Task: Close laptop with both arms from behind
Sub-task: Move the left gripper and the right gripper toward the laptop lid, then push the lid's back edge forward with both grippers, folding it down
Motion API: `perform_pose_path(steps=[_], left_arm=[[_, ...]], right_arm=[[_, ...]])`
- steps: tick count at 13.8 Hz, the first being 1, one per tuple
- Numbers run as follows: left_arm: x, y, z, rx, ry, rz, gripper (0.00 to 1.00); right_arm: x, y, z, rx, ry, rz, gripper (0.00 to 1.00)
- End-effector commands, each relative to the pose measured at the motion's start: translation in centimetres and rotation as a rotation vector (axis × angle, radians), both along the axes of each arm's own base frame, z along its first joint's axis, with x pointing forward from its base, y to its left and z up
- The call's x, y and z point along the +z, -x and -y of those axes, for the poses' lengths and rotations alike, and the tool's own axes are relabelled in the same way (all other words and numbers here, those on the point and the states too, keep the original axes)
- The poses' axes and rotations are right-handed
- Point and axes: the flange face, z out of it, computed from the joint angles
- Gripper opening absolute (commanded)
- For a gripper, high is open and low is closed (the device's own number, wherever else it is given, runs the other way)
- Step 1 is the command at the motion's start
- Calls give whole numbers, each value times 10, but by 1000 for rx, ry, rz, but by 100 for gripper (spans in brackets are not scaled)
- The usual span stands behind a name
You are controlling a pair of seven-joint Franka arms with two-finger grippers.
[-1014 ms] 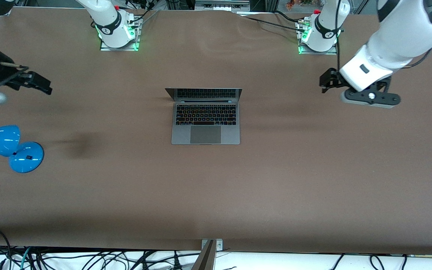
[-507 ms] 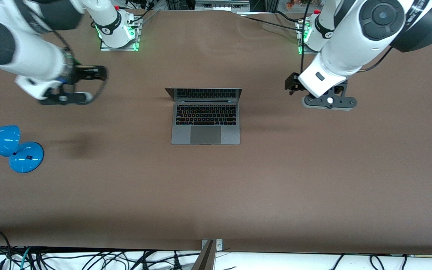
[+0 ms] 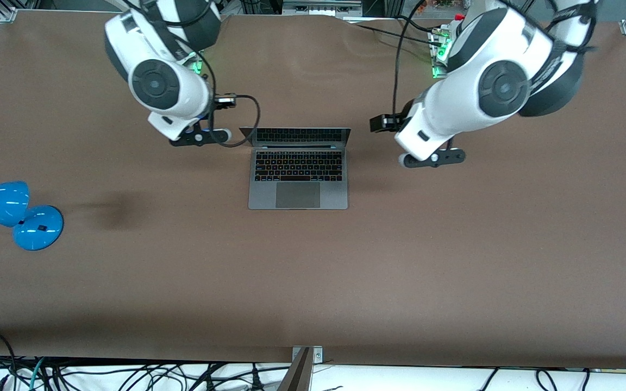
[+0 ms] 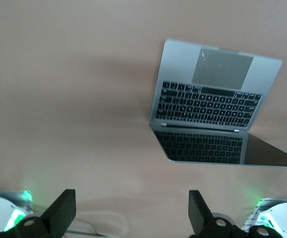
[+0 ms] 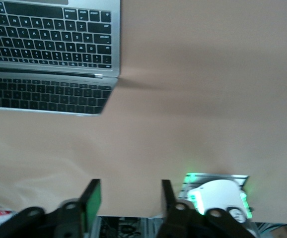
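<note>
My gripper will make the laptop's lid (image 3: 300,136) swing down flat when it pushes from behind, while the laptop's base stays put, because a hinge (image 3: 298,147) runs behind the keyboard.
The space-grey laptop (image 3: 298,174) lies open at the middle of the table, its lid (image 3: 295,136) standing up on the side toward the arms' bases. My right gripper (image 3: 226,100) hangs over bare table beside the lid's corner at the right arm's end; it is open and empty in the right wrist view (image 5: 129,191). That view also shows the laptop (image 5: 49,54). My left gripper (image 3: 382,124) hangs over bare table beside the lid's other corner, wide open and empty in the left wrist view (image 4: 131,198). The laptop also shows there (image 4: 215,106). Neither gripper touches the laptop.
A blue lamp (image 3: 17,214) lies at the right arm's end of the table, nearer the front camera. The arms' green-lit bases (image 3: 174,62) (image 3: 443,57) stand along the table's edge. Cables (image 3: 128,374) hang below the table's front edge.
Both arms have swung in from the table's ends toward the laptop's lid. The laptop has not moved and its lid stands as before.
</note>
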Motion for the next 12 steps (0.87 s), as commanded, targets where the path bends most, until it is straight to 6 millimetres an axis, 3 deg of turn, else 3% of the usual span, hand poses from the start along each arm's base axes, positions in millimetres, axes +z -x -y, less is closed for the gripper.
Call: perform_pose_path(steps=[1,3,4,6,7,10,12], left_arm=[[-29,14,42,16,-34,-85,100],[-54,22,62,-11,-36,-126,98],[-61,23,67,-6,-21,-142,89],[-76,35,84,-20,-24,-161,6],[-83,41,92,-4,-31,-177,0],[-104,53,112,28,-12,-198,0],[-118,52,113,32,-15,-211,0]], right_arm=[[-28,27,-44,-15,33,-20,0],[-46,24,-58,-7,17,10,0],[-51,20,-60,-10,12,20,0],[-60,12,-60,-20,6,25,0],[-65,9,-60,-17,8,30,0],[-73,-6,-56,-3,17,87,0],[-81,-13,-57,-5,20,82,0]])
